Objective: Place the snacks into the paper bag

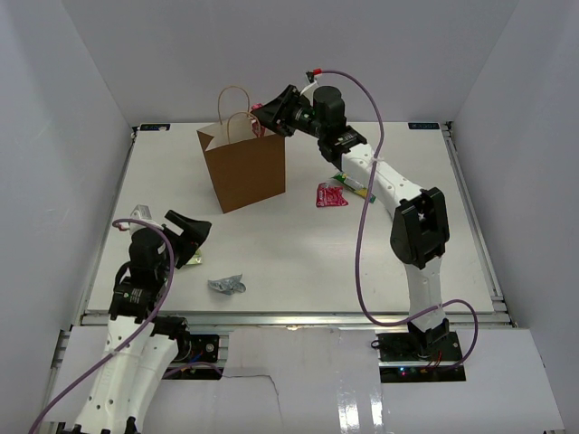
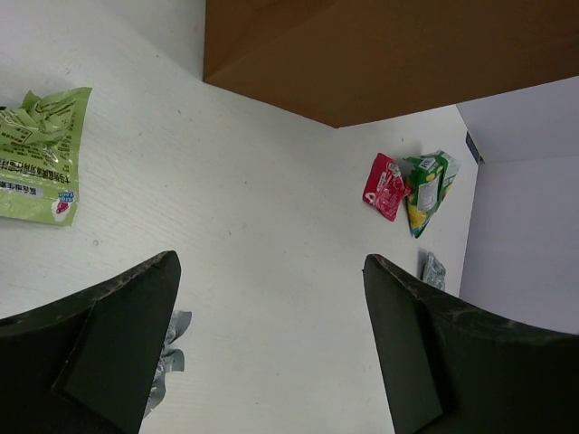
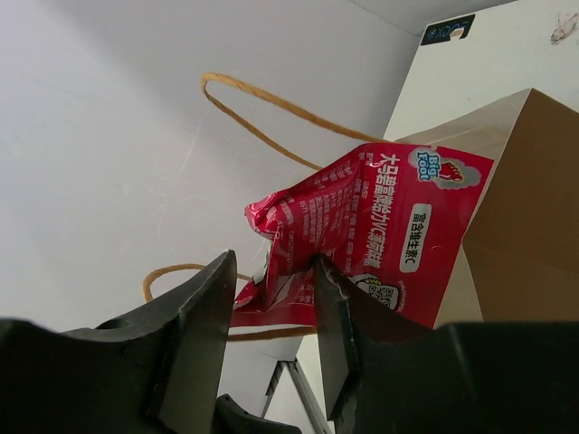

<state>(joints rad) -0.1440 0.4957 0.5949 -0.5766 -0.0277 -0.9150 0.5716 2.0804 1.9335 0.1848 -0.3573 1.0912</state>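
The light green packet [image 2: 41, 161] is lying clear of the silver packet [image 1: 227, 285], and my left gripper is open. I should go toward the light green packet next until my fingers are on both sides of it.
The brown paper bag [image 1: 244, 172] stands upright at the back of the table; its side also shows in the right wrist view [image 3: 520, 208]. My right gripper [image 1: 271, 113] hangs over the bag's mouth, opening around a red-pink packet [image 3: 380, 235] beside the handles [image 3: 271, 104]. My left gripper [image 1: 192, 237] is open and empty, low over the table's left front. A light green packet [image 2: 41, 154] lies just left of it. A silver packet [image 1: 226, 285] lies near the front. A red-pink packet [image 1: 330, 195] and the green-and-white packet [image 1: 353, 183] lie right of the bag.
In the left wrist view a second silver packet [image 2: 434, 269] lies near the right wall, past the red-pink packet [image 2: 384, 185] and the green-and-white one [image 2: 425, 190]. White walls close in the table on three sides. The right arm reaches across the table's right half.
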